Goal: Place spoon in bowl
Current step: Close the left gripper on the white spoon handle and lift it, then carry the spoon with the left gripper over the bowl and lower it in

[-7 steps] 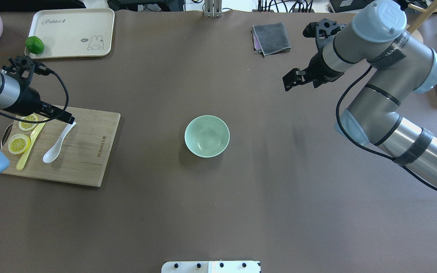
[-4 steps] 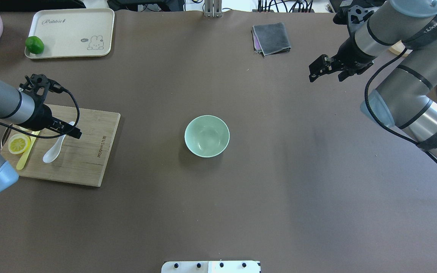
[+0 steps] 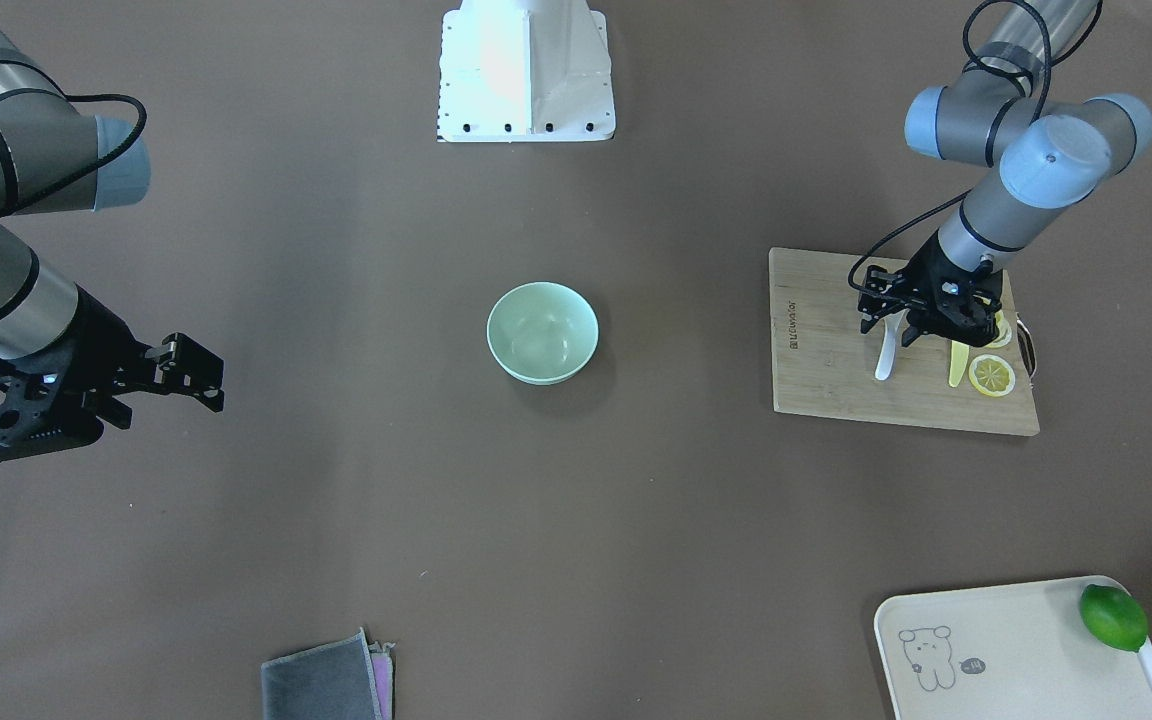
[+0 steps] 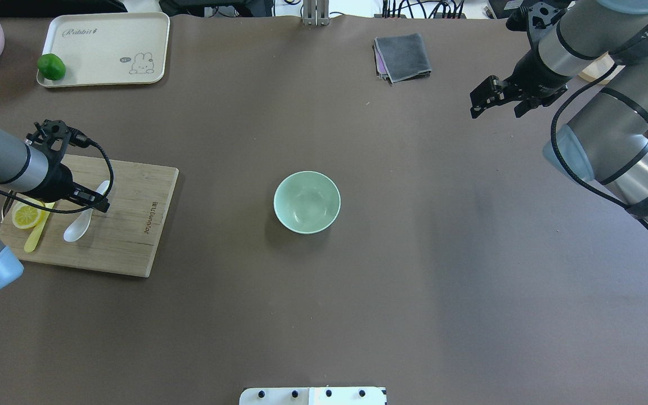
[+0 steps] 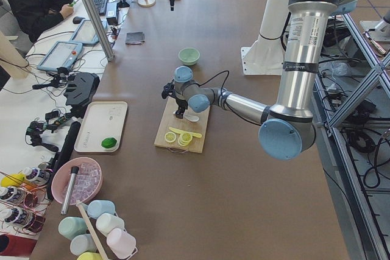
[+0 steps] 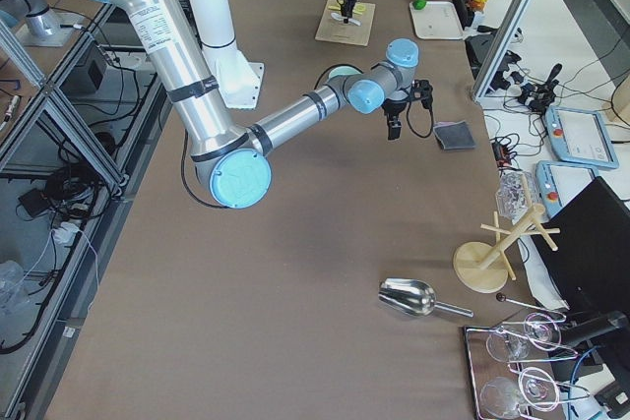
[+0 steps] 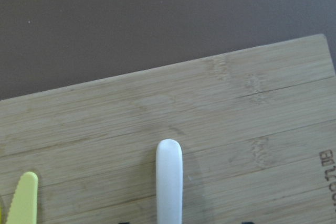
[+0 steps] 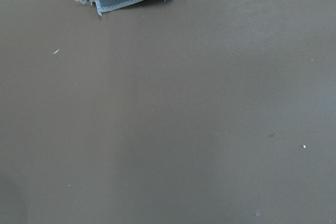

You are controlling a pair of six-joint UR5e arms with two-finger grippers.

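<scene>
My gripper will lower the white spoon in, and its long handle [image 3: 887,353] should then rest leaning out over the bowl's rim, because the mint-green bowl [image 3: 543,334] is small and round.
The white spoon [image 4: 78,226] lies on a wooden cutting board [image 4: 133,225], scoop toward the robot. My left gripper [image 4: 96,202] is low over the middle of its handle, open, one finger on each side. The left wrist view shows the handle's tip [image 7: 169,179] between the two dark fingertips at the bottom edge, which are apart from it. The spoon also shows in the front-facing view [image 3: 883,362]. The mint-green bowl [image 4: 306,202] stands empty mid-table. My right gripper [image 4: 495,106] is open and empty, far right at the back.
Lemon slices [image 4: 27,215] and a yellow knife [image 4: 37,236] lie on the board, left of the spoon. A cream tray [image 4: 104,48] with a lime [image 4: 51,66] is at the back left. A folded grey cloth [image 4: 403,56] lies at the back right.
My left gripper has moved from the spoon handle's far end to over its middle and lower. My right arm has pulled back to the far right.
</scene>
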